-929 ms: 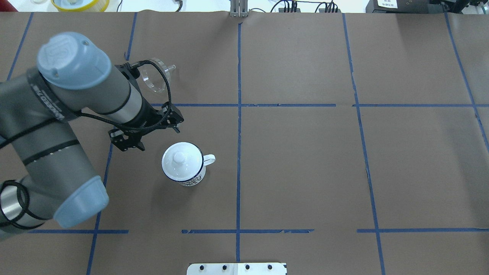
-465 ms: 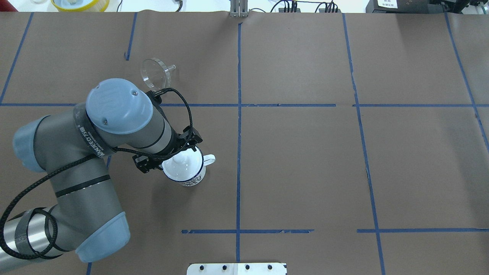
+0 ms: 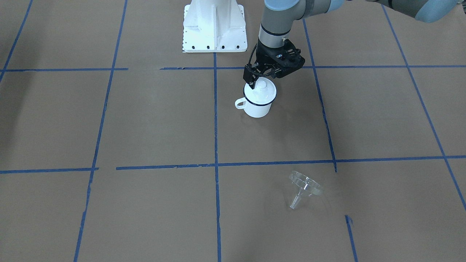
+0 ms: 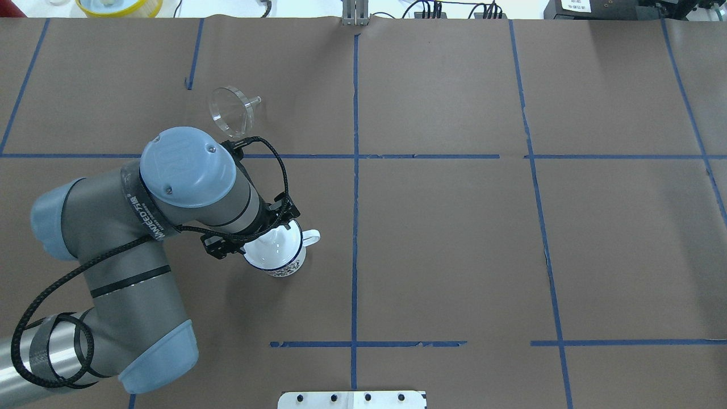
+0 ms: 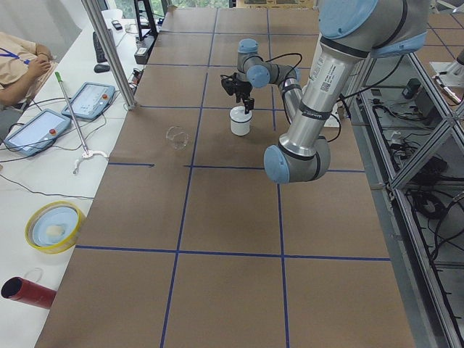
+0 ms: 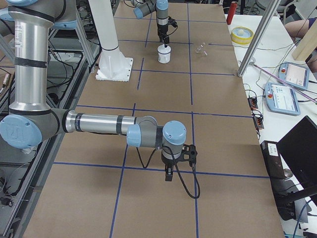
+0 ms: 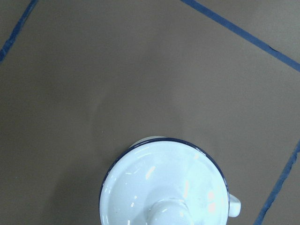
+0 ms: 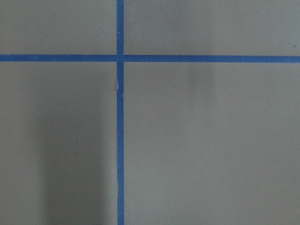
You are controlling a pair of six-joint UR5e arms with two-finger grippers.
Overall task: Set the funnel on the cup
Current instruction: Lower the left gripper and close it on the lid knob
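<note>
The lid [image 3: 264, 93] sits inside the dark blue rim [image 3: 258, 104], so the lid will come straight off and the mug will stay standing when I lift the knob.
The cup [image 3: 256, 105] is a white enamel mug with a dark blue rim, and it stands upright with a white knobbed lid [image 3: 260, 92] on it. My left gripper [image 3: 259, 80] hangs straight down over the lid, its jaws open at the knob. The left wrist view shows the lid [image 7: 164, 187] close below. The clear funnel [image 4: 231, 109] lies on its side on the table, beyond the mug and apart from it; it also shows in the front-facing view [image 3: 304, 185]. My right gripper [image 6: 168, 176] points down far off, its jaws open.
Brown paper with blue tape lines covers the table [image 4: 454, 238]. The robot's white base [image 3: 214, 27] stands behind the mug. A yellow-rimmed bowl [image 5: 53, 226], a red tube [image 5: 27, 292] and tablets [image 5: 36, 130] sit on the operators' side bench.
My left arm swung from beside the funnel over to the mug and now sits above the lid. In the last half second it shifted only slightly. Funnel and mug stayed put.
</note>
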